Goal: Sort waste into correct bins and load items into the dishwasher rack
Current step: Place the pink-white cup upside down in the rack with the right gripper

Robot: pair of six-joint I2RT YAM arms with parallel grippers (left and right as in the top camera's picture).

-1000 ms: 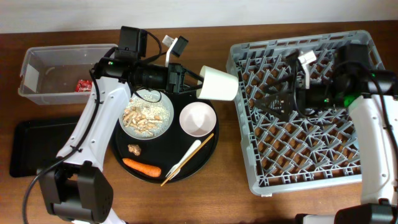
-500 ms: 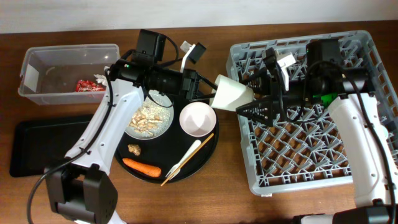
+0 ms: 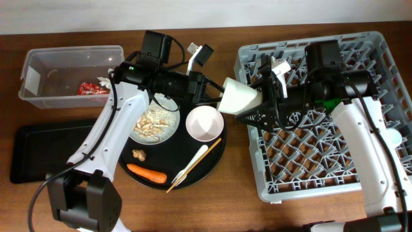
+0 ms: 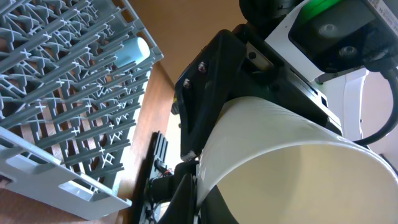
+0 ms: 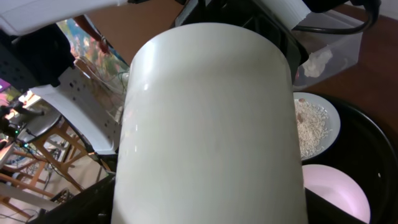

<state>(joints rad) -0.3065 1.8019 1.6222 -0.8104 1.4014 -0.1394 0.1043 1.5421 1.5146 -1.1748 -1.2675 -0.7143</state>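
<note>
My left gripper is pinching the cream cup's rim (image 3: 223, 95) short of the rack's far end. Next, my right gripper takes hold of the cup's body (image 3: 243, 98) and loads the cup at that end.
The small cream cup (image 3: 239, 96) hangs on its side in the air between the round tray and the grey dishwasher rack (image 3: 322, 161). My left gripper (image 3: 215, 96) is shut on its rim (image 4: 280, 162), the fingers (image 4: 189, 193) pinching the wall. My right gripper (image 3: 248, 100) stands open astride the cup's body (image 5: 211, 124), one finger on each side; whether the pads touch it I cannot tell. A light blue cup (image 4: 134, 51) lies in the rack. The white plate (image 3: 153, 122) holds pale food scraps. The pink bowl (image 3: 205, 122), fork-like utensil (image 3: 196, 161), carrot (image 3: 146, 173) and brown lump (image 3: 138, 154) lie nearby.
They all rest on a round black tray (image 3: 217, 153). The clear tub (image 3: 38, 64) at the back left holds the red wrapper (image 3: 87, 88) and white tissue (image 3: 103, 80). A shallow black rectangular tray (image 3: 32, 148) lies in front of it.
The left arm carried the cream cup rightwards towards the rack. The right arm came left across the rack to meet it, and its jaws have narrowed around the cup.
</note>
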